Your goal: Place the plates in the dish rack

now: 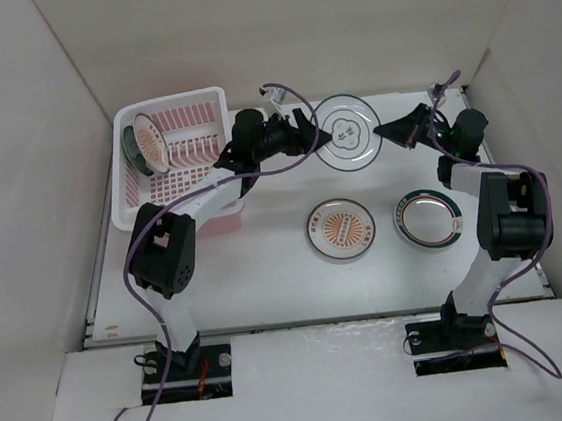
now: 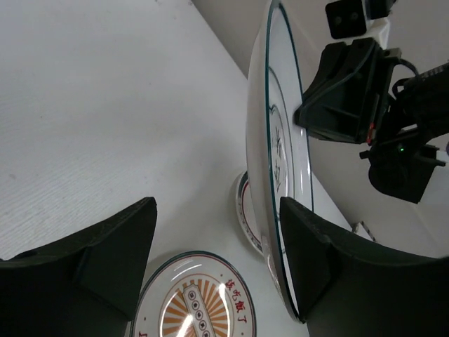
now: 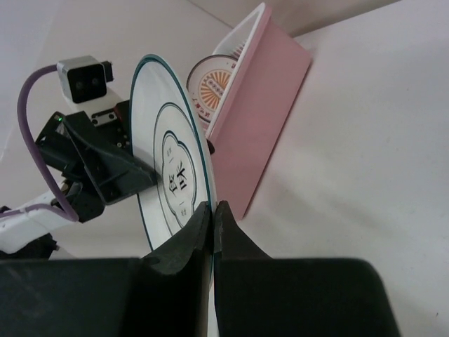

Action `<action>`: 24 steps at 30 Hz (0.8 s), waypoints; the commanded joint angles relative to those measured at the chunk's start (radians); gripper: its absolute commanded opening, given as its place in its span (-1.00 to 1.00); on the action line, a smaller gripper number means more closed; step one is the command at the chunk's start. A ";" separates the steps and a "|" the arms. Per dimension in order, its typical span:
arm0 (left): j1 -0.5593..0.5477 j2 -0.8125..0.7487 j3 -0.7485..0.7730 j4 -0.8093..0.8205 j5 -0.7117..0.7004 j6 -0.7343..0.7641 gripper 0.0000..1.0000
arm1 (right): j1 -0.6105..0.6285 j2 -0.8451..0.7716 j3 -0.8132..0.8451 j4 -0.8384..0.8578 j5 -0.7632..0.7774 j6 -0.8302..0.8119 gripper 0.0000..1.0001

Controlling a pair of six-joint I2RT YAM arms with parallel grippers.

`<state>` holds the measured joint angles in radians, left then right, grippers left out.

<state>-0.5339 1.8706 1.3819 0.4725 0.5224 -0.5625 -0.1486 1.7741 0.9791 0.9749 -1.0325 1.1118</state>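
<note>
The plate's rim [image 1: 377, 128] is pinched in my right gripper, far from the dish rack. My left gripper should close on the opposite rim [image 2: 273, 221] before my right gripper lets go.
A white dark-rimmed plate [image 1: 346, 133] hangs in the air at the back middle, held between both arms. My right gripper [image 1: 383, 131] is shut on its right rim; the right wrist view shows the fingers [image 3: 200, 232] pinching the rim of the plate [image 3: 172, 175]. My left gripper [image 1: 311, 132] is open around its left edge; the plate [image 2: 277, 140] stands edge-on close against the right finger [image 2: 312, 253]. The pink dish rack [image 1: 129, 201] at the far left holds a dark teal plate [image 1: 132, 149] and an orange sunburst plate [image 1: 151, 146], both upright.
A second sunburst plate [image 1: 340, 230] and a white green-rimmed plate [image 1: 428, 217] lie flat on the table, below the held plate. They also show in the left wrist view, the sunburst plate [image 2: 196, 298] and the other [image 2: 245, 210]. Grey walls close in on three sides.
</note>
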 commanded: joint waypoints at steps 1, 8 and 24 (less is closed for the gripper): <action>0.014 -0.022 0.009 0.149 0.068 -0.050 0.34 | 0.009 -0.013 0.007 0.154 -0.046 0.042 -1.00; 0.023 -0.050 -0.012 0.195 0.079 -0.080 -0.65 | 0.018 -0.022 0.007 0.067 -0.037 -0.021 -1.00; 0.064 -0.283 0.193 -0.300 -0.420 0.343 -1.00 | 0.066 -0.143 0.055 -0.331 0.086 -0.320 1.00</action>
<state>-0.5034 1.7424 1.4239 0.2615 0.3161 -0.4080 -0.0944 1.7119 0.9821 0.8341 -1.0252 0.9707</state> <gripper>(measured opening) 0.064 0.998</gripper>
